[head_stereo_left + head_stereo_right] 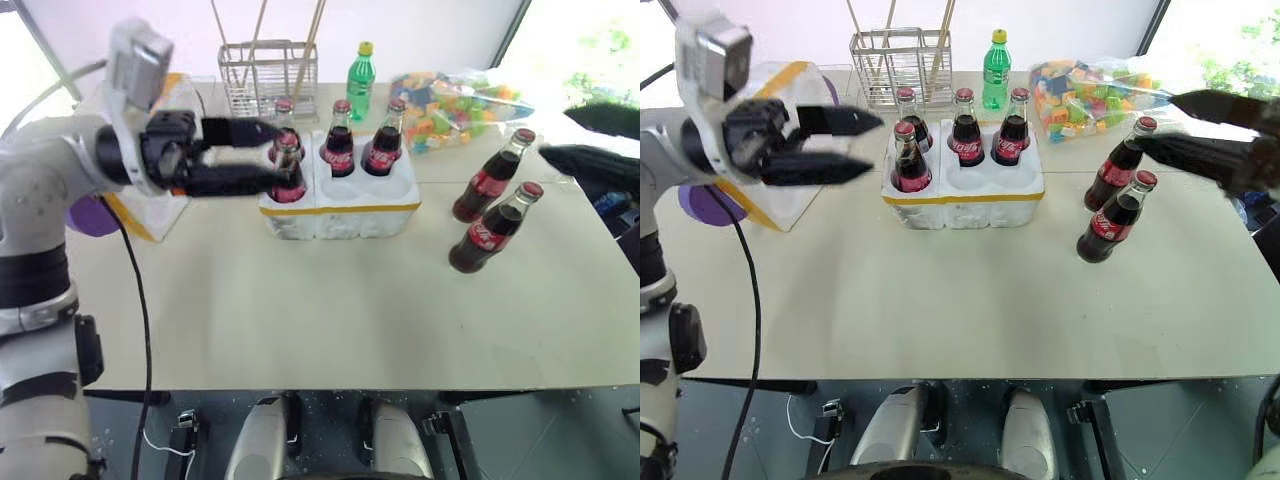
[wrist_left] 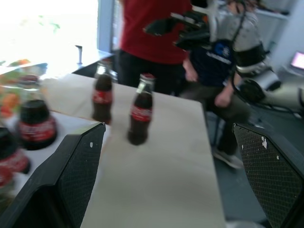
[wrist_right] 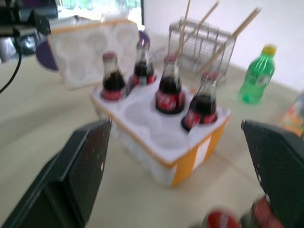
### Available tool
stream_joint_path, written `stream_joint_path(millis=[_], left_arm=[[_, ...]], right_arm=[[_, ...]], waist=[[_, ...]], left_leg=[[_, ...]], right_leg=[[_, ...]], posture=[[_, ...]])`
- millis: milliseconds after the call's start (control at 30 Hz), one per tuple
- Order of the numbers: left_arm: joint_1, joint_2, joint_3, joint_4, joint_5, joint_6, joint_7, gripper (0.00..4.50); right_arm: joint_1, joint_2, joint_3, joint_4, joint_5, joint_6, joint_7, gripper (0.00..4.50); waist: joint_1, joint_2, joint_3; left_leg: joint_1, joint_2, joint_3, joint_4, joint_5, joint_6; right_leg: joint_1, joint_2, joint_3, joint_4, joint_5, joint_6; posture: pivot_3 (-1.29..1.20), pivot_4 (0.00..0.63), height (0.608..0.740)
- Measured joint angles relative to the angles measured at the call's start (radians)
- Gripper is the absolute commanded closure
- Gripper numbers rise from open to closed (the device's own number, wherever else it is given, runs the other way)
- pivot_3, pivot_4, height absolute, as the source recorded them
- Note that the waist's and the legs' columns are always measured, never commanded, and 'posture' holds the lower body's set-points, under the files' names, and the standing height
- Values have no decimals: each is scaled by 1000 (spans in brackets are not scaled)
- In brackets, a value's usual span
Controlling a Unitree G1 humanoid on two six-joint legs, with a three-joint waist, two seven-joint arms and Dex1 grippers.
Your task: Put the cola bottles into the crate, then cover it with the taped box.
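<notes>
The nearer loose cola bottle (image 1: pixel 490 234) will drop just as deep when I lower it in, because bottles in the crate (image 1: pixel 340 156) sit sunk to their labels.
The crate (image 1: pixel 340 208), a white foam block with a yellow band, sits mid-table. Four cola bottles stand in it, one at the front left (image 1: pixel 908 160) and three along the back (image 1: pixel 965 125). Two cola bottles (image 1: pixel 488 180) (image 1: pixel 495 230) stand on the table to its right. The taped box (image 1: pixel 790 205) leans at the left with its wells facing out (image 3: pixel 90 52). My left gripper (image 1: pixel 876 146) hovers open and empty just left of the crate. Held high near the two loose bottles, my right gripper (image 1: pixel 1152 122) is open and empty.
A wire rack with sticks (image 1: pixel 255 75), a green bottle (image 1: pixel 360 70) and a bag of coloured blocks (image 1: pixel 455 105) line the table's back. A person in a red top (image 2: pixel 152 28) stands beyond the table's right end, another sits beside.
</notes>
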Motion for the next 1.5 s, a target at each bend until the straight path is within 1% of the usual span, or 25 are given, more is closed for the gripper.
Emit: stream_joint_path(millis=[67,100,200,267,400,533,667,833,967,1233,1267,1300,1367,1500], left_arm=[[41,-27,-85,-19,46,-46,0,27],[57,-41,-113,-19,65,-67,2,27],[76,-90,-164,-8,110,-114,30,27],[78,-122,-178,-5,138,-151,55,27],[87,-178,-183,19,152,-164,119,27],[111,-187,-183,17,156,-167,145,27],[117,-190,-179,7,154,-166,165,27],[119,-191,-179,3,150,-166,177,27],[119,-191,-179,0,149,-166,188,27],[122,-193,-179,-4,149,-166,197,27],[122,-193,-179,-4,149,-166,197,0],[122,-193,-179,-3,150,-166,199,0],[122,-194,-179,-3,150,-167,202,0],[122,-194,-176,-4,150,-166,218,0]], right_arm=[[161,82,-66,-100,-1,5,-22,0],[216,119,-81,-135,-1,5,-40,0],[325,222,-114,-230,-7,-11,-133,0],[393,290,-106,-275,-49,-72,-203,0],[440,412,-15,-280,-141,-186,-326,0],[424,520,106,-211,-231,-321,-435,0],[396,543,174,-126,-271,-433,-474,0],[349,554,234,-2,-298,-516,-494,0],[319,552,264,47,-298,-550,-495,0],[194,552,346,183,-299,-597,-500,0],[181,552,354,196,-299,-604,-500,553],[166,552,363,218,-304,-616,-499,895],[154,550,370,242,-309,-633,-495,1735],[153,541,376,231,-293,-622,-487,1720]], waist=[[5,0,0],[9,0,0],[13,1,0],[16,1,0],[16,1,0],[13,2,0],[16,2,0],[15,2,0],[14,2,0],[13,2,0],[14,2,0],[14,2,0],[14,2,0],[11,4,1]], left_leg=[[3,0,2,0,-2,3],[4,0,1,0,-3,4],[5,0,2,0,-3,4],[7,0,2,0,-4,5],[7,0,1,0,-4,5],[7,0,2,-1,-4,5],[8,0,1,0,-4,5],[8,0,1,-1,-4,6],[9,0,1,-1,-4,6],[9,0,1,-1,-4,6],[9,0,1,-1,-4,6],[9,0,1,-1,-4,6],[9,0,1,-1,-4,6],[8,0,2,-1,-4,6]], right_leg=[[2,-1,0,-1,0,0],[3,0,0,-1,0,0],[3,0,2,-2,-1,-1],[5,-1,2,-3,-2,-3],[5,-1,2,-3,-2,-3],[4,0,2,-3,-2,-4],[5,0,2,-3,-2,-4],[6,0,2,-3,-2,-4],[6,0,2,-2,-2,-3],[6,0,2,-2,-2,-3],[6,0,2,-2,-2,-3],[6,0,2,-2,-2,-3],[6,0,2,-2,-2,-3],[5,0,2,-2,-1,-1]], posture=[[0,150,736],[0,150,736],[0,150,736],[0,150,736],[0,150,736],[0,150,736],[0,150,736],[0,150,736],[0,150,736],[0,150,736],[0,150,736],[0,150,736],[0,150,736],[0,150,736]])
